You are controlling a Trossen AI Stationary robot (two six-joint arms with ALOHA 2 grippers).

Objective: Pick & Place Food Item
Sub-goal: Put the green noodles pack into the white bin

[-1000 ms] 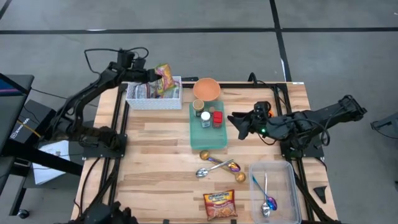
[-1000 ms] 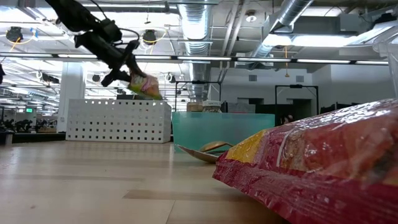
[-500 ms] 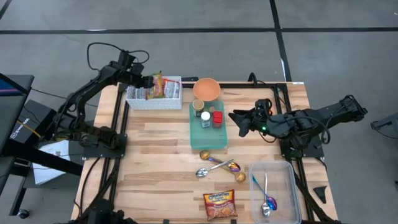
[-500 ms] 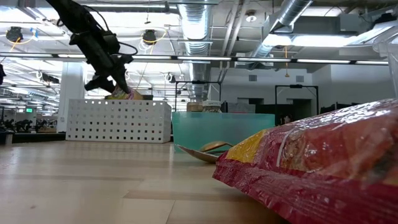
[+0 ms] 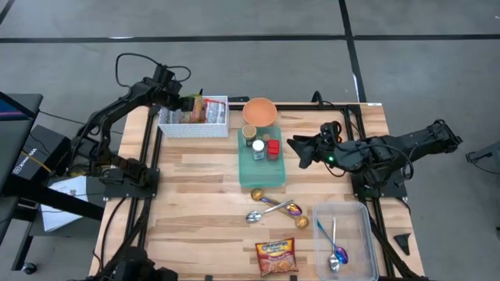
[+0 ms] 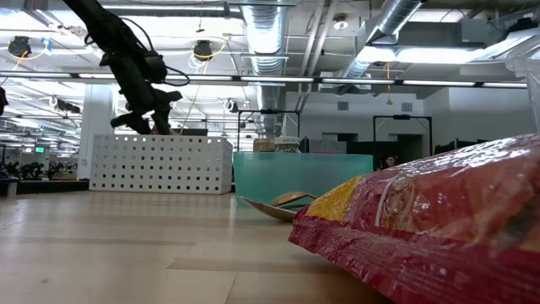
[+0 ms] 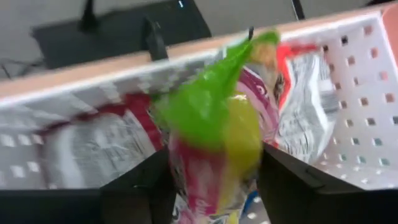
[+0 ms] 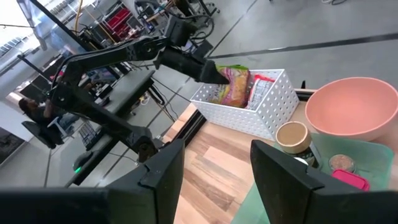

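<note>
Next, I open my left gripper, close its fingers and push the bag (image 8: 236, 93) down flatter, because the snack bag stands up above the basket's rim among other packets.
My left gripper (image 5: 186, 104) reaches over the white perforated basket (image 5: 193, 125) at the table's far left. It is letting go of a green, yellow and red snack bag (image 7: 214, 130) that stands inside the basket among other packets. In the low view the basket wall (image 6: 160, 163) hides most of the bag below the gripper (image 6: 145, 125). My right gripper (image 5: 295, 148) is open and empty, above the table right of the green tray. A second, red snack bag (image 5: 276, 256) lies flat at the near edge. My left gripper pinches the snack bag between its two fingers (image 7: 140, 186), on the bag's red and yellow part (image 7: 193, 168) nearest the gripper. The fingers come slanting down from the table's left. The bag's green end (image 7: 211, 99) points up, above the basket's other packets.
A pink bowl (image 5: 259, 112) stands right of the basket. A green tray (image 5: 261, 176) holds small jars. Spoons (image 5: 273, 209) lie loose at the middle. A clear bin (image 5: 361, 226) with spoons stands at the near right.
My left gripper has gone down and toward the table's left with the snack bag. The bag was wholly above the basket's rim and now stands inside the basket, its top still above the rim and its lower part hidden behind the basket's wall in the low view. My right arm has kept still.
</note>
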